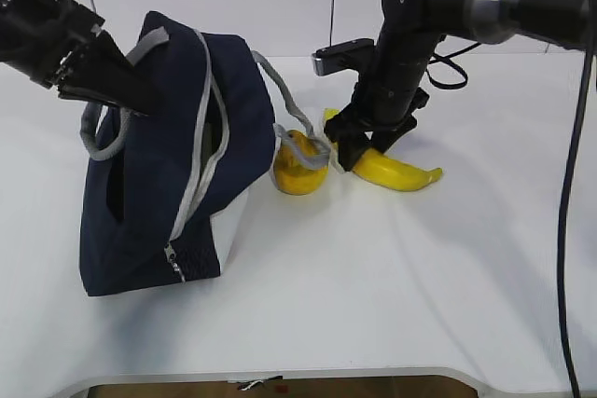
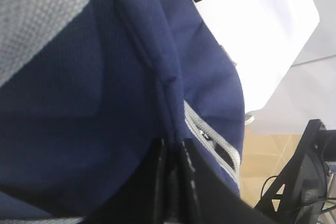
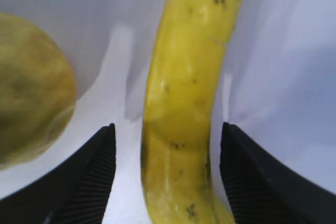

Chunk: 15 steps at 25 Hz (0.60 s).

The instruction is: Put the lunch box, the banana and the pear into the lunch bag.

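Note:
A white gap (image 3: 109, 69) lies between the pear and the banana (image 1: 399, 172). The banana will come up by itself and leave the pear lying by the grey handle.
The navy lunch bag (image 1: 159, 193) stands tilted at the left, its grey zipper (image 1: 201, 165) undone and the top gaping. My left gripper (image 1: 131, 90) is shut on the bag's upper fabric and holds it up; in the left wrist view the fingers (image 2: 160, 182) pinch the blue cloth (image 2: 79, 77). The pear (image 1: 297, 174) rests against the bag's right side, under a grey handle (image 1: 289, 104). Just right of it lies the banana (image 1: 401, 174). My right gripper (image 1: 364, 151) is open, straddling the banana (image 3: 184, 103) with a gap on each side. The pear (image 3: 26, 114) shows at the left. The lunch box is out of view.
The white table (image 1: 420, 277) stretches to the right and front of the bag, ending at a front edge (image 1: 280, 375). A black cable (image 1: 567, 230) hangs down at the far right. The right arm (image 1: 410, 34) reaches in from the upper right.

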{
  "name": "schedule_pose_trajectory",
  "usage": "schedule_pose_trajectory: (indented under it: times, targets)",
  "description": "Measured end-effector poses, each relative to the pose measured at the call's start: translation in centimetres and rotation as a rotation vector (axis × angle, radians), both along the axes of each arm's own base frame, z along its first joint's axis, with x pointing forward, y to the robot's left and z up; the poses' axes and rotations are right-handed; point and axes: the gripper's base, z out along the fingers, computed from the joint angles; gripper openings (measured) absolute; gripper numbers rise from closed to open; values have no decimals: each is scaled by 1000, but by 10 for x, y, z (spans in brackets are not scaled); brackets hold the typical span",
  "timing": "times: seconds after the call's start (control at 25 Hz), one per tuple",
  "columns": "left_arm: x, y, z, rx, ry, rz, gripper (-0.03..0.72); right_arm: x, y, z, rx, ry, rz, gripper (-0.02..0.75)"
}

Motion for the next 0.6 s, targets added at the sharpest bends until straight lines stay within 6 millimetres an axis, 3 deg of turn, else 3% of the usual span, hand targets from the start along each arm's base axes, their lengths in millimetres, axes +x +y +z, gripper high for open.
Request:
schedule_pose_trajectory:
  times: [0.24, 0.44, 0.6]
  targets:
    - [0, 0, 0, 3, 0, -1, 16, 1, 0, -6, -6, 12, 0, 487]
    - [0, 0, 0, 5, -1, -1, 16, -1, 0, -4, -11, 29, 4, 298]
    - [0, 2, -2, 34, -4, -11, 16, 0, 0, 8, -11, 35, 10, 265]
